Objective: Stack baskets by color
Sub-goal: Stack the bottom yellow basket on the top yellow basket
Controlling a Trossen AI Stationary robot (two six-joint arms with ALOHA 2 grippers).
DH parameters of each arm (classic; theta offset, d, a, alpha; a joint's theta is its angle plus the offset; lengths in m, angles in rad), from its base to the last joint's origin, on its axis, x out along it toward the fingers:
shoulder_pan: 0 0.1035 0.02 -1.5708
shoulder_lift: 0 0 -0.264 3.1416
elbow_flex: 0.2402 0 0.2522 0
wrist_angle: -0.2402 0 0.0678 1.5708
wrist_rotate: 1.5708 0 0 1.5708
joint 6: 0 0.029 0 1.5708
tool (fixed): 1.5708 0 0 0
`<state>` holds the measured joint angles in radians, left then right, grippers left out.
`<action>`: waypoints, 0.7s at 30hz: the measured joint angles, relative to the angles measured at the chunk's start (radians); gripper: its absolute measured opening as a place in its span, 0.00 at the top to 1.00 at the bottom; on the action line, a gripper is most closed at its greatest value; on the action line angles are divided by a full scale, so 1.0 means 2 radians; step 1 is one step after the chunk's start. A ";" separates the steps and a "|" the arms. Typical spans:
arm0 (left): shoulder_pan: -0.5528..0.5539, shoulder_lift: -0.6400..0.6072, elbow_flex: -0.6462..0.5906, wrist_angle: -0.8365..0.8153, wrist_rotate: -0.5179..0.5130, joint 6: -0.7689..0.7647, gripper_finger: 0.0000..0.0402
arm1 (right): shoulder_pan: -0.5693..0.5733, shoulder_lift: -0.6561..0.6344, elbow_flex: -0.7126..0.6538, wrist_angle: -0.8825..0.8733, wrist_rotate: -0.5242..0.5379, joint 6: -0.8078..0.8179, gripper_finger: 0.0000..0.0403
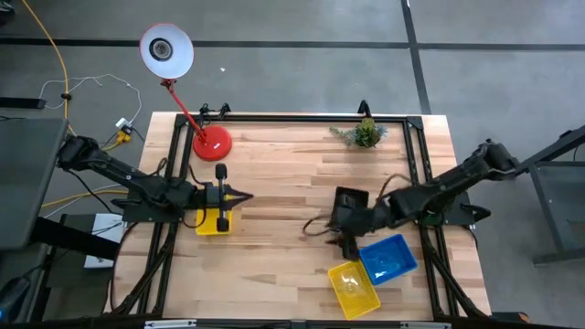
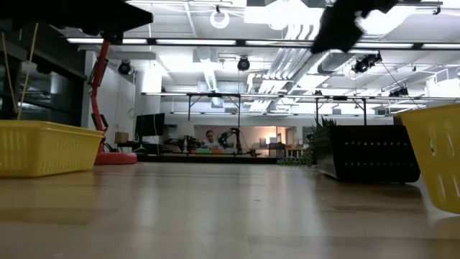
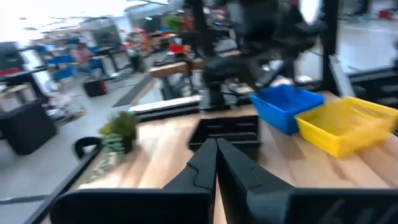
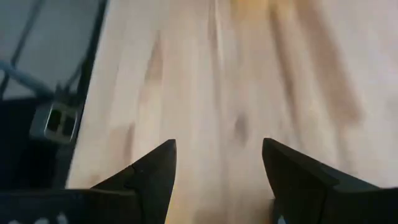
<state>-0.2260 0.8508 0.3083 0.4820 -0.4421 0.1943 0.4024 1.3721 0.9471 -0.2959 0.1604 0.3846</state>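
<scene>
I can see the second yellow basket [image 1: 354, 291] narrowing toward its bottom [image 1: 353, 284], so it will nest in the other yellow basket and drag that along when I pull.
A yellow basket [image 1: 213, 220] [image 2: 43, 147] rests on its base at the table's left, partly under my left arm. My left gripper [image 1: 239, 196] [image 3: 216, 163] is shut, holds nothing, and points level toward the table's right, above the wood. A black basket [image 1: 350, 199] [image 3: 227, 130] [image 2: 370, 152] stands right of centre. Near the front right, a blue basket [image 1: 388, 259] [image 3: 283, 106] and a second yellow basket [image 1: 354, 288] [image 3: 345, 124] sit side by side. My right gripper [image 1: 320, 228] [image 4: 217, 155] hangs open over bare wood, just left of the black and blue baskets, slanting down.
A red desk lamp [image 1: 210, 142] stands at the far left and a small green plant [image 1: 366, 134] at the far right of the table. Black frame rails [image 1: 302, 117] run along the table's far and side edges. Bare wood lies between the two grippers.
</scene>
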 joint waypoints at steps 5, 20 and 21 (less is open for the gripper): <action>-0.002 -0.053 -0.010 -0.005 -0.009 -0.004 1.00 | 0.050 0.057 0.069 -0.131 -0.034 0.109 0.44; -0.016 -0.104 -0.026 -0.042 0.038 -0.008 1.00 | 0.108 0.167 0.111 -0.174 -0.040 0.144 0.44; -0.016 -0.102 -0.026 -0.044 0.042 -0.009 1.00 | 0.106 0.173 0.111 -0.170 -0.042 0.142 0.44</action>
<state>-0.2584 0.6472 0.2565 0.3931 -0.3578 0.1764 0.6143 1.7180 1.1694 -0.6369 0.0766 0.6692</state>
